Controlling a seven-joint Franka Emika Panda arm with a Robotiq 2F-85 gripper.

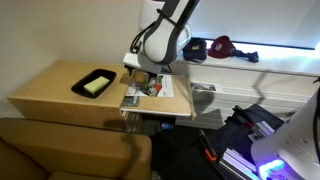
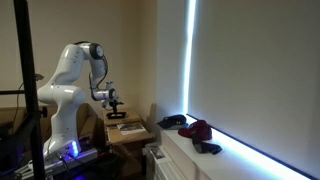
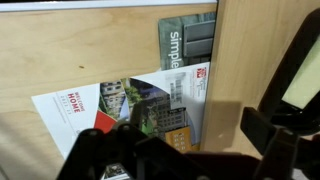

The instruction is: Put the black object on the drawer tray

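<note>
My open gripper is hanging over the magazine, away from the black object. My gripper should move across and grip the rim facing the drawer tray.
The black object, a shallow black tray with a pale yellow sponge in it, lies on the wooden tabletop, left of the drawer tray. Only part of it shows at the right edge of the wrist view. The drawer tray is pulled out beside the table, with a colourful magazine on it. The tray also shows in the wrist view. My gripper hangs above the tray's near-table side. In the wrist view the gripper is open and empty over the magazine.
A grey booklet lies on the tray beside the magazine. Dark red-black items sit on the window sill. A brown sofa back stands in front of the table. The robot base is beside the tray.
</note>
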